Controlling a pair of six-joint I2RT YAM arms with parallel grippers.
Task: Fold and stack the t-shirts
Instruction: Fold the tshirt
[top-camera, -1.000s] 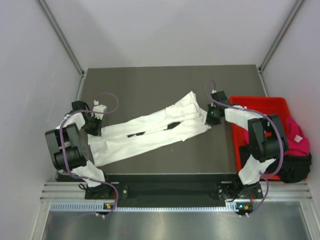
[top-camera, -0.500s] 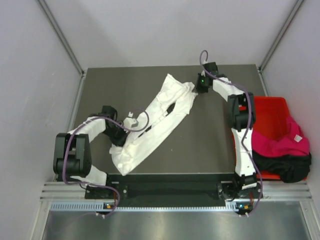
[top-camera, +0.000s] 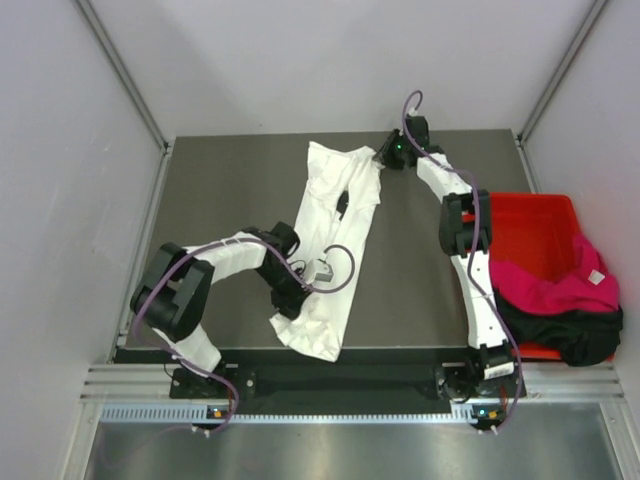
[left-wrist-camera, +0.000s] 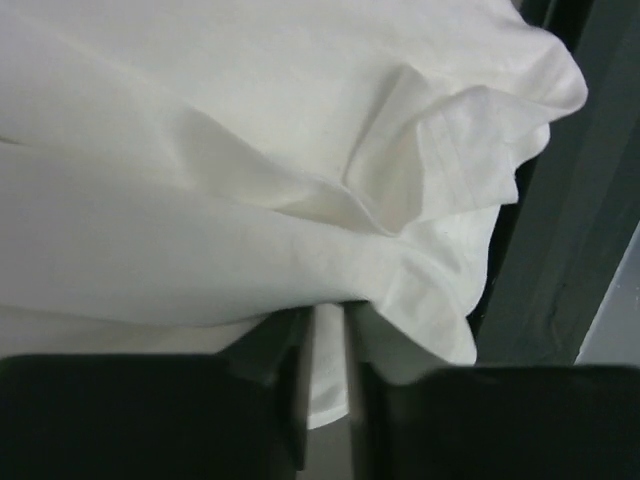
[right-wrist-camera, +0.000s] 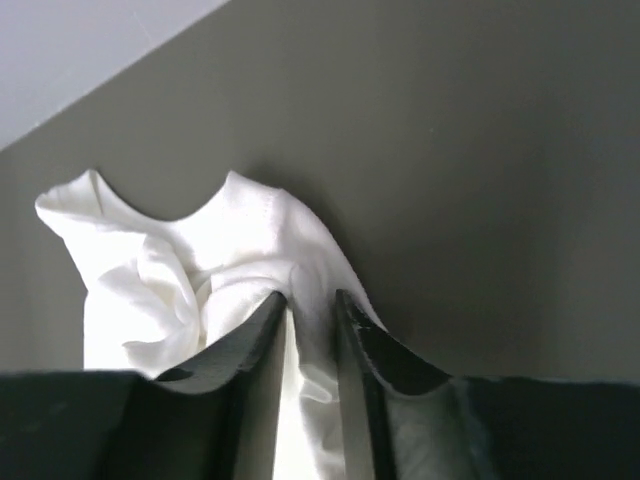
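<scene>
The white t-shirt's near end (top-camera: 308, 335) is bunched up and crooked, so next my right gripper lets go of the t-shirt's far corner and pulls the t-shirt's near corner (top-camera: 335, 355) straight.
The white t-shirt (top-camera: 330, 235) lies stretched in a long band from the table's far middle to its near edge, a small black print showing at its middle. My left gripper (top-camera: 297, 293) is shut on the shirt's near end (left-wrist-camera: 330, 370), cloth pinched between its fingers. My right gripper (top-camera: 385, 160) is shut on the shirt's far end (right-wrist-camera: 310, 320) at the back of the table. The magenta-pink t-shirt (top-camera: 555, 285) and the black t-shirt (top-camera: 580, 335) lie bunched in the red bin.
The red plastic bin (top-camera: 520, 215) stands at the table's right edge. The dark table top (top-camera: 225, 190) is bounded by white walls at the back and sides. In the left wrist view the table's near edge (left-wrist-camera: 560, 280) runs just beyond the shirt.
Both arms have swung the shirt round: the right gripper carried its end to the far back, the left gripper carried its end right along the near edge. The shirt now runs far to near.
</scene>
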